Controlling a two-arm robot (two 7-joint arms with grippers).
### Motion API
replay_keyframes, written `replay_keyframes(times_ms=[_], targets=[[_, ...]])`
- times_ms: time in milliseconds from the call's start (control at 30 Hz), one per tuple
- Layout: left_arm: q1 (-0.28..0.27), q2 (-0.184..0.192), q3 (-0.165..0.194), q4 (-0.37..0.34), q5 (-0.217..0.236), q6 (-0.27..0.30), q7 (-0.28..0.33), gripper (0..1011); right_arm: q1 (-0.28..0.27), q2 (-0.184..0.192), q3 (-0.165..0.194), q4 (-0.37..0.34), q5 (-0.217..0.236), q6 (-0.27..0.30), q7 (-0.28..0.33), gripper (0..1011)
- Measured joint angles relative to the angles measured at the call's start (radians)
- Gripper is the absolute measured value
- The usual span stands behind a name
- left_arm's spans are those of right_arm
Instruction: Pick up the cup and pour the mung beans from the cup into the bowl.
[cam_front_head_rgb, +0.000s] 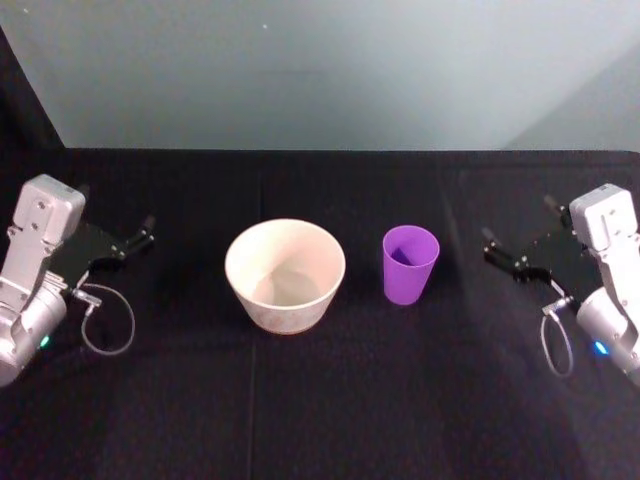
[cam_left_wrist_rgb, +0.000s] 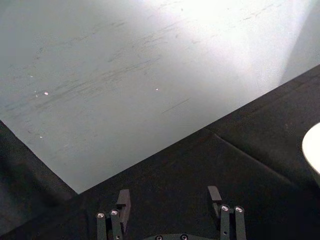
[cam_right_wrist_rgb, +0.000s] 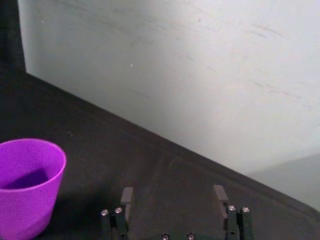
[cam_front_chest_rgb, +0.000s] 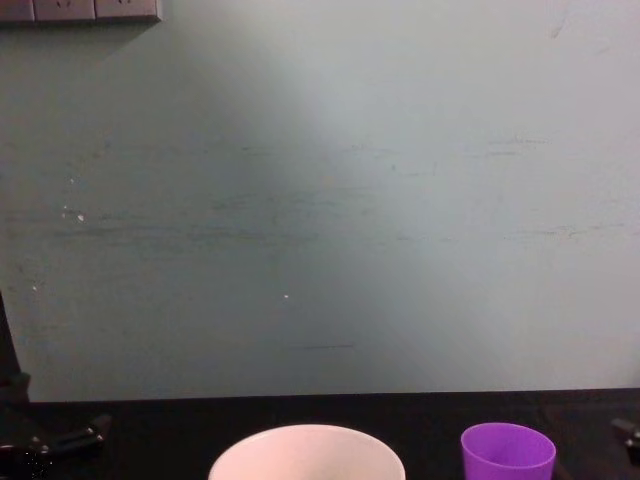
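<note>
I see only purple sides and shadow (cam_right_wrist_rgb: 29, 176) inside the purple cup (cam_front_chest_rgb: 509, 462). I therefore expect a shallow heap of mung beans hidden at the bottom of the cup.
The purple cup (cam_front_head_rgb: 410, 264) stands upright on the black table, just right of the white bowl (cam_front_head_rgb: 285, 275). I cannot make out mung beans inside the cup, where I see purple wall and shadow. The bowl's inside looks bare. My left gripper (cam_front_head_rgb: 135, 228) rests open at the table's left side, well away from the bowl. My right gripper (cam_front_head_rgb: 515, 225) is open at the right side, a short way from the cup. In the right wrist view its fingers (cam_right_wrist_rgb: 127, 192) stand apart with the cup (cam_right_wrist_rgb: 27, 185) off to one side. The left gripper (cam_left_wrist_rgb: 169, 192) holds nothing, and the bowl's rim (cam_left_wrist_rgb: 312, 147) shows at the frame edge.
Black cloth (cam_front_head_rgb: 320, 400) covers the table and a pale wall (cam_front_chest_rgb: 320, 200) stands behind its far edge. From the chest view, the bowl (cam_front_chest_rgb: 305, 450) and the cup (cam_front_chest_rgb: 507, 455) sit side by side. A loose cable loop (cam_front_head_rgb: 105, 320) hangs at each wrist.
</note>
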Motion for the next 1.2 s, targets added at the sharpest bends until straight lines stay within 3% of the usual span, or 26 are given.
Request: replay_keyframes(times_ms=[167, 333, 633, 867, 1200], targets=[[0.000, 0.000, 0.000, 0.000, 0.000, 0.000, 0.000, 1000, -0.029, 0.011, 0.013, -0.019, 0.015, 0.003, 0.038, 1003], [0.000, 0.000, 0.000, 0.000, 0.000, 0.000, 0.000, 1000, -0.075, 0.026, 0.030, -0.058, 0.072, 0.003, 0.127, 1003], [0.000, 0.000, 0.000, 0.000, 0.000, 0.000, 0.000, 1000, -0.105, 0.025, 0.025, -0.080, 0.128, 0.012, 0.253, 1003], [0.000, 0.000, 0.000, 0.000, 0.000, 0.000, 0.000, 1000, -0.099, -0.013, 0.019, -0.062, 0.157, -0.007, 0.328, 1003], [0.000, 0.000, 0.000, 0.000, 0.000, 0.000, 0.000, 1000, -0.024, -0.110, 0.004, 0.040, 0.149, -0.025, 0.380, 1003]])
